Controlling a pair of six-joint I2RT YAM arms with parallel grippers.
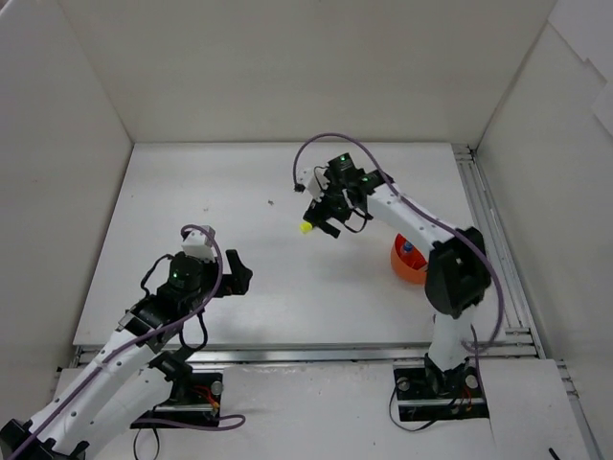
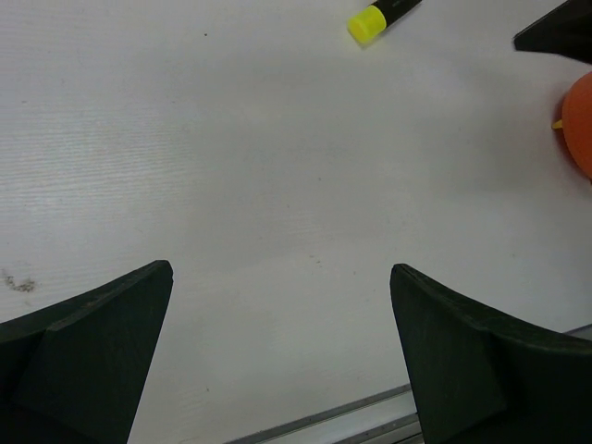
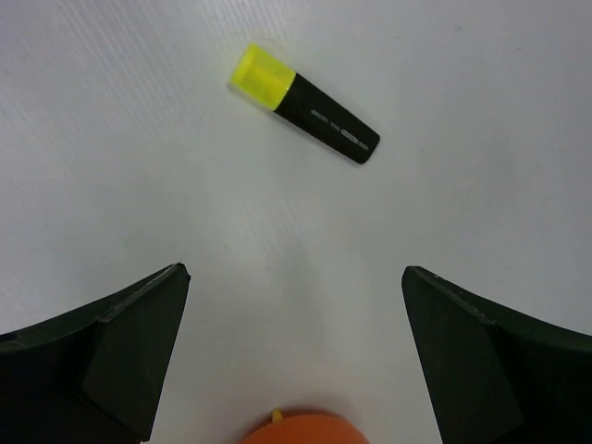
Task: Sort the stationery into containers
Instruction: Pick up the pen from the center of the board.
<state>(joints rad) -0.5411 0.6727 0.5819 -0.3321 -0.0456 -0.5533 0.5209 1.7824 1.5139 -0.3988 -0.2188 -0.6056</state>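
I should keep moving my right gripper down to the black body (image 3: 328, 119) and close it across that body, because the black highlighter (image 3: 303, 104) lies free in front of the open fingers.
A black highlighter with a yellow cap (image 3: 301, 116) lies flat on the white table, alone and touched by nothing. My right gripper (image 3: 295, 271) hangs above the table just short of it, open and empty. From above, only the yellow cap (image 1: 306, 228) shows beside the right gripper (image 1: 330, 220). The round orange-red pot (image 1: 410, 266) stands near the right arm's elbow, partly hidden by the arm, with something blue inside. Its rim shows in the right wrist view (image 3: 301, 431) and the left wrist view (image 2: 579, 120). My left gripper (image 2: 281, 269) is open over bare table, far from both.
White walls enclose the table on three sides. A metal rail (image 1: 493, 240) runs along the right side and another along the near edge (image 2: 370, 407). A small dark speck (image 1: 271, 202) lies left of the right gripper.
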